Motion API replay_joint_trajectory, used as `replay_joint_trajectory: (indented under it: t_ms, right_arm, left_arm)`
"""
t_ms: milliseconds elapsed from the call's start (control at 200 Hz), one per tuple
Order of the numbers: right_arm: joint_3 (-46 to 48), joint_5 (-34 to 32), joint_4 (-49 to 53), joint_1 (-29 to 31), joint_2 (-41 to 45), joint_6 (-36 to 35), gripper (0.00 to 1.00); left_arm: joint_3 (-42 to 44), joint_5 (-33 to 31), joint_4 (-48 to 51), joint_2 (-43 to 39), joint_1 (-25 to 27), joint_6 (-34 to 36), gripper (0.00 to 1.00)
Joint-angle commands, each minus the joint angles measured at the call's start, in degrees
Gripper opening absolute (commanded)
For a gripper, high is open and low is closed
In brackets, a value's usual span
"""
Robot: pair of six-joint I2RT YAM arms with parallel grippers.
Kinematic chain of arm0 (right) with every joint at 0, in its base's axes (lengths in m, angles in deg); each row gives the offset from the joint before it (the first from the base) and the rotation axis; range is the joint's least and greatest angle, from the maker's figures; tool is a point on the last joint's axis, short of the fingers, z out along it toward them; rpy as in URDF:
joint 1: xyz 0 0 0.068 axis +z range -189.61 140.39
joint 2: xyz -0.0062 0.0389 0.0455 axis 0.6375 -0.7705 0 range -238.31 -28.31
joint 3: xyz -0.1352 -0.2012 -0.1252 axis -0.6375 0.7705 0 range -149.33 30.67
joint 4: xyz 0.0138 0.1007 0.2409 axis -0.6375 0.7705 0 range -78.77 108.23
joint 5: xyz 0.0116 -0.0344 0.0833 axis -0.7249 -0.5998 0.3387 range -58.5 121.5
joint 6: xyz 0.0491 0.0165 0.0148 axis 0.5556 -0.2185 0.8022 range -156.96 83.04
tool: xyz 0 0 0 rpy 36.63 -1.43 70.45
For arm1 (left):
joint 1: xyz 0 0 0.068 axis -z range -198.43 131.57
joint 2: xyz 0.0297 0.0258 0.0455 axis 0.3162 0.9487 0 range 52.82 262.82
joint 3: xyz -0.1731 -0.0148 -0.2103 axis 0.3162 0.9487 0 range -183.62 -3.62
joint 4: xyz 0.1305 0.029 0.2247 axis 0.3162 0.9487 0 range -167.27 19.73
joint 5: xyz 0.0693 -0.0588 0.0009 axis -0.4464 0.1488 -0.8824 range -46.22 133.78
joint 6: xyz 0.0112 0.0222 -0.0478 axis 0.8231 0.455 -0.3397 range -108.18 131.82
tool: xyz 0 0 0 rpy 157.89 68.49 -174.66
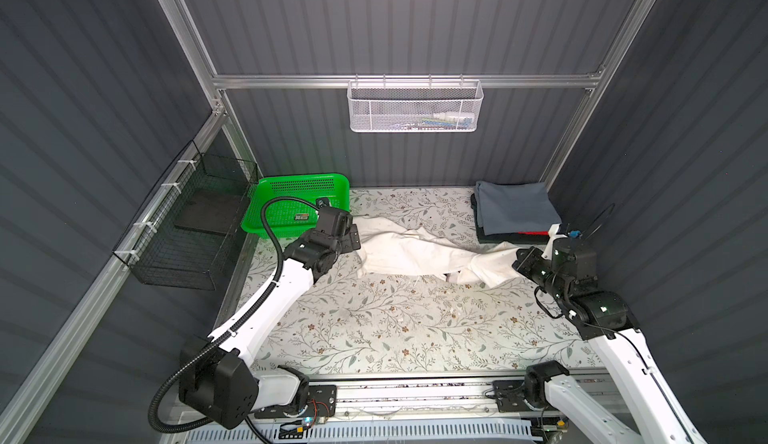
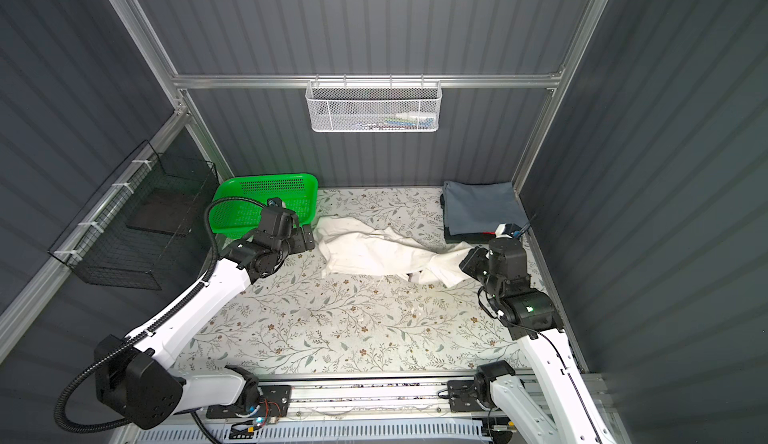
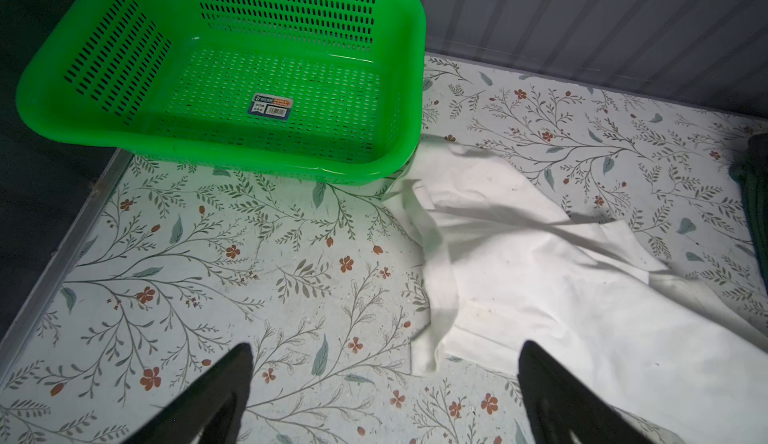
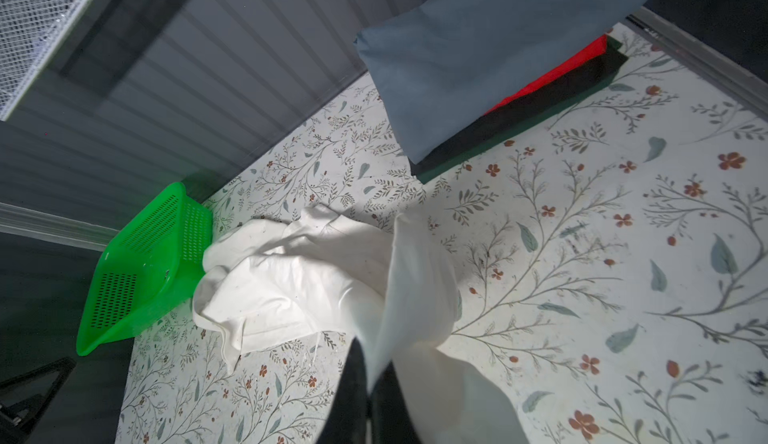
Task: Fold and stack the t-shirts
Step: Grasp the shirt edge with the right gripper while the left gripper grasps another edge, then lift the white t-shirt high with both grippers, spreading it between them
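The t-shirt lies bunched (image 1: 412, 253), and one of its ends is in my right gripper. Next, my left gripper pinches the t-shirt's near corner at the basket's end (image 1: 362, 272) before both grippers spread the t-shirt out.
A crumpled cream-white t-shirt (image 1: 415, 250) (image 2: 374, 250) lies across the back middle of the floral table. My right gripper (image 1: 519, 261) (image 2: 467, 261) is shut on the shirt's right end; in the right wrist view a fold of white cloth (image 4: 415, 288) rises pinched between the dark fingers of that gripper (image 4: 372, 363). My left gripper (image 1: 353, 234) (image 2: 307, 236) hovers at the shirt's left end, open. In the left wrist view the left gripper (image 3: 384, 348) straddles a corner of the shirt (image 3: 540, 275) without touching it. Folded t-shirts sit stacked at the back right: grey-blue (image 1: 515, 209) (image 4: 478, 47) over red (image 4: 561, 72) and dark (image 4: 519, 122).
A green plastic basket (image 1: 299, 182) (image 3: 415, 47) stands empty at the back left, touching the shirt's edge. A black wire basket (image 1: 187, 221) hangs on the left wall. A white mesh basket (image 1: 415, 107) hangs on the back wall. Grey walls enclose three sides of the table.
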Motion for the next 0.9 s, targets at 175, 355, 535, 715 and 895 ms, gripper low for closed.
replay_joint_trajectory:
  t_ms: [175,355,535,715,895]
  right_arm:
    - [5.2,-0.4,-0.3,-2.8,1.3,0.4,0.0]
    - [7.4,4.7,-3.9,-4.0,0.9,-1.5,0.0]
    - [8.8,6.7,-5.6,-4.6,0.3,-1.7,0.0]
    - [10.5,6.5,-6.0,-5.0,0.9,-0.5,0.0]
    - [10.9,4.6,-4.3,-5.5,0.9,0.4,0.0]
  left_arm:
    - [8.6,8.1,-3.7,3.5,0.9,-3.3,1.0]
    - [12.1,10.3,-7.9,8.0,0.9,-4.0,1.0]
    - [13.0,13.9,-13.2,14.9,0.9,-3.8,0.97]
    - [10.4,16.2,-14.7,21.4,0.9,-3.8,0.8]
    - [7.5,17.6,-14.2,26.2,0.9,-3.8,0.71]
